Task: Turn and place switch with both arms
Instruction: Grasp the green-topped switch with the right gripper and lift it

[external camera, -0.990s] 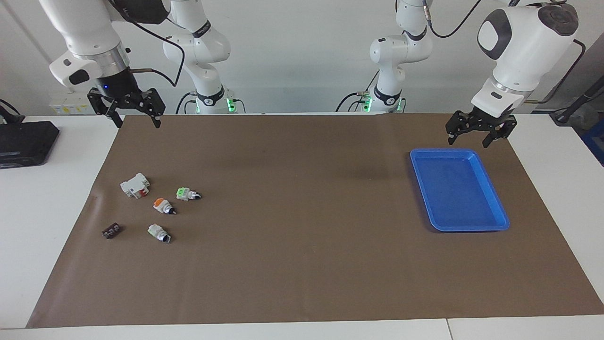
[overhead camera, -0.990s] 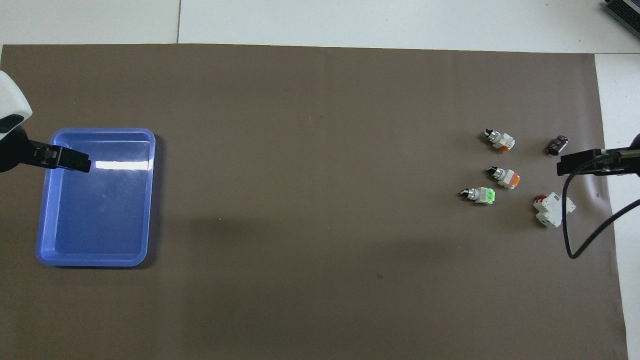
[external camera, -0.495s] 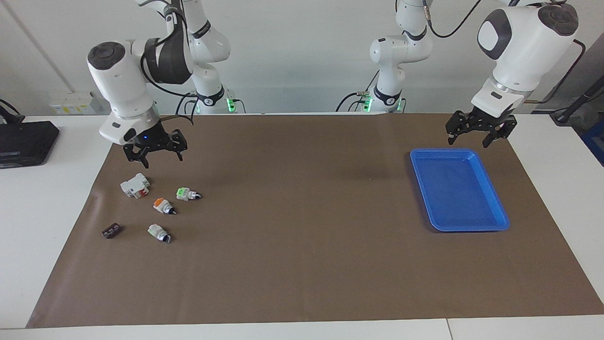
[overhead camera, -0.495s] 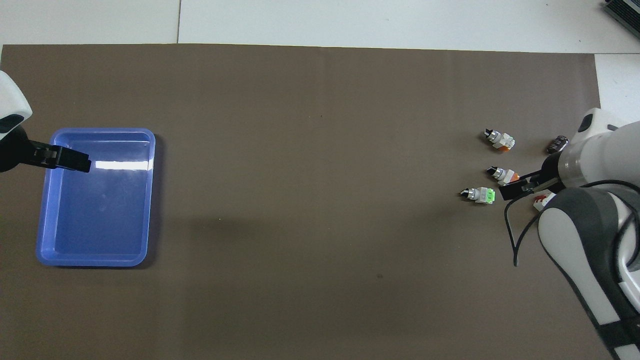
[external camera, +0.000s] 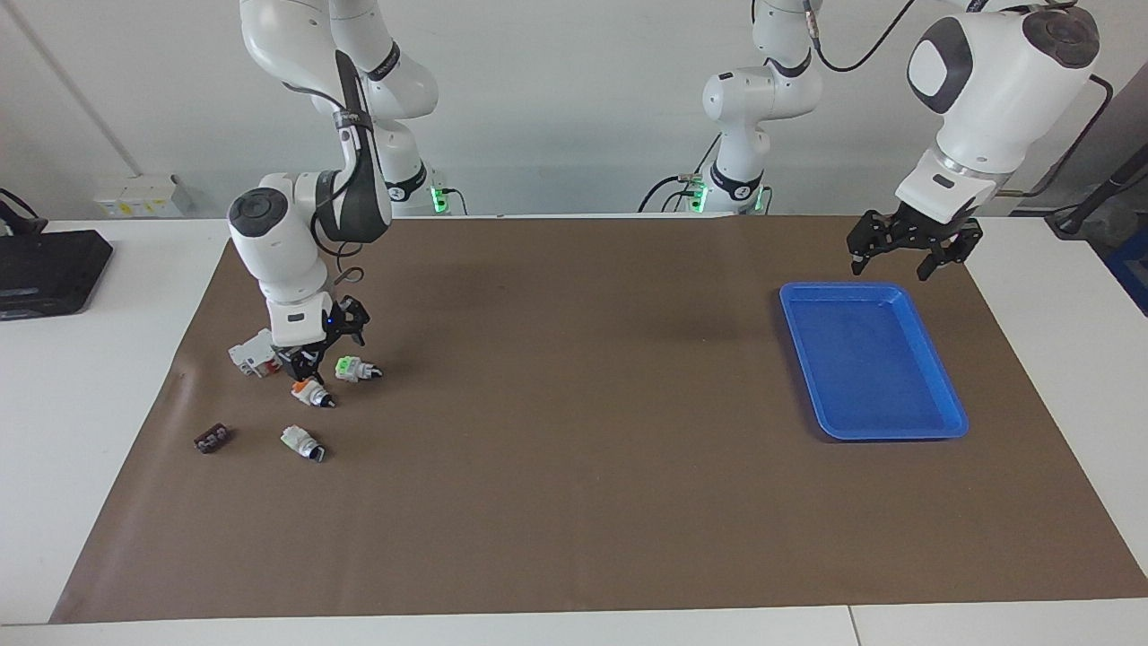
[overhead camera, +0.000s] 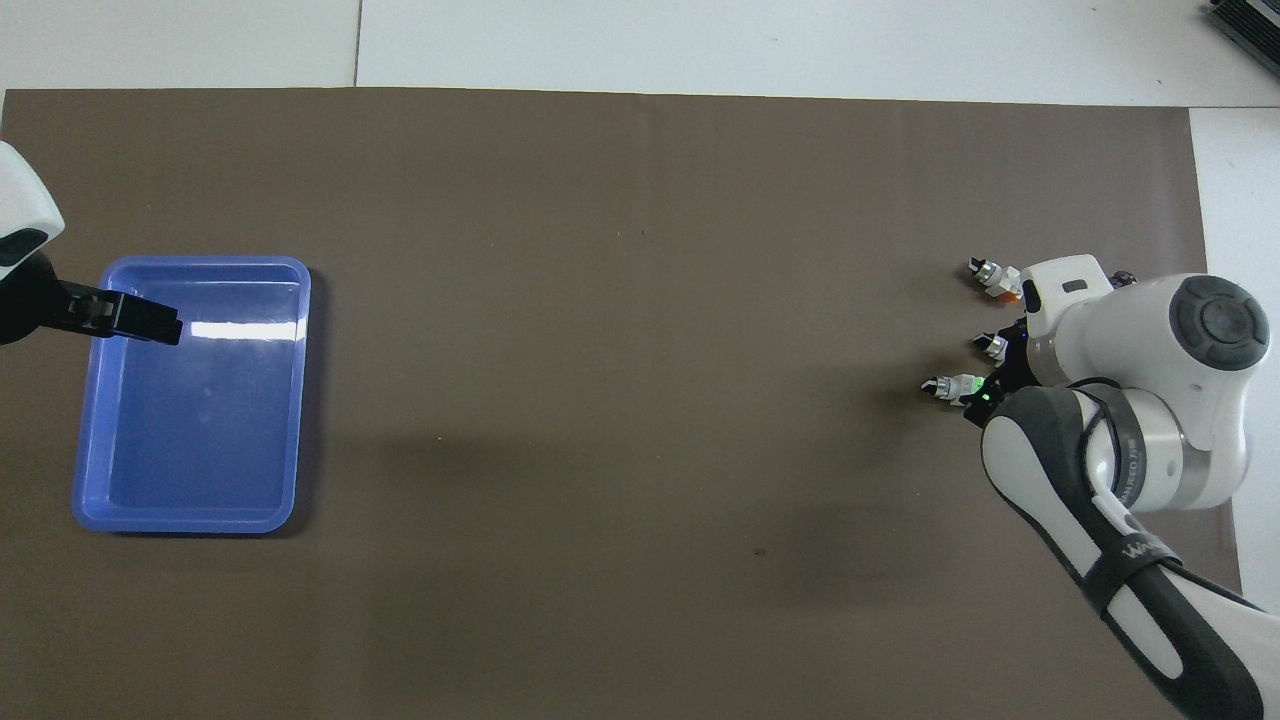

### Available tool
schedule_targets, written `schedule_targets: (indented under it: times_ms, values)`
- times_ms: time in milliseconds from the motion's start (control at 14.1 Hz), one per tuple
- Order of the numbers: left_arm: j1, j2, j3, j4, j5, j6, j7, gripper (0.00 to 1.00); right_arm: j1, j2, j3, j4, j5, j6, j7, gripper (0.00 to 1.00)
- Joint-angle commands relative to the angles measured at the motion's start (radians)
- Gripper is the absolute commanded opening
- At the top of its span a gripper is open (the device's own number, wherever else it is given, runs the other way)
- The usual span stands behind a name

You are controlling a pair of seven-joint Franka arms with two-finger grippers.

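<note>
I should expect hidden orange to come into view on the switch with the green block (overhead camera: 961, 386) when I turn it, because a similar switch nearby has an orange end (overhead camera: 1010, 296).
The switch (external camera: 354, 368) lies on the brown mat at the right arm's end of the table, a small white body with a bright green block on one end and a black knob on the other. It also shows in the overhead view (overhead camera: 958, 386), partly under the right arm. My right gripper (external camera: 327, 345) is open and low over the mat, just beside the switch's green end, not holding it. My left gripper (external camera: 913, 251) is open and empty, raised over the blue tray's outer side edge; it also shows in the overhead view (overhead camera: 140, 322).
An orange-ended switch (external camera: 308, 389), a third small switch (external camera: 300, 441), a larger white block with red (external camera: 254, 353) and a small dark part (external camera: 212, 439) lie around the switch. The blue tray (external camera: 933, 423) is empty. A black device (external camera: 49, 269) sits off the mat.
My right arm has come down to just beside the green switch. The left arm and the objects have not moved.
</note>
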Motion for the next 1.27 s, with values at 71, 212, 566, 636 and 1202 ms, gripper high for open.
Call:
schedule_targets:
  times_ms: [71, 212, 566, 636, 1202]
  values:
    - [0.005, -0.029, 0.001, -0.034, 0.005, 0.019, 0.002, 1.0, -0.019, -0.019, 0.007, -0.065, -0.002, 0.064, -0.151, 0.95]
    - [0.005, -0.029, 0.001, -0.034, 0.005, 0.019, 0.003, 1.0, -0.042, -0.026, 0.009, -0.085, 0.001, 0.058, -0.187, 0.95]
    - [0.005, -0.029, 0.001, -0.034, 0.005, 0.019, 0.003, 1.0, -0.036, -0.033, 0.009, -0.113, 0.011, 0.084, -0.199, 0.89]
    - [0.005, -0.029, 0.001, -0.034, 0.005, 0.019, 0.003, 1.0, -0.033, -0.033, 0.009, -0.117, 0.011, 0.095, -0.199, 0.86]
    - [0.005, -0.029, 0.001, -0.034, 0.005, 0.019, 0.003, 1.0, -0.03, -0.029, 0.009, -0.14, 0.012, 0.143, -0.204, 0.58]
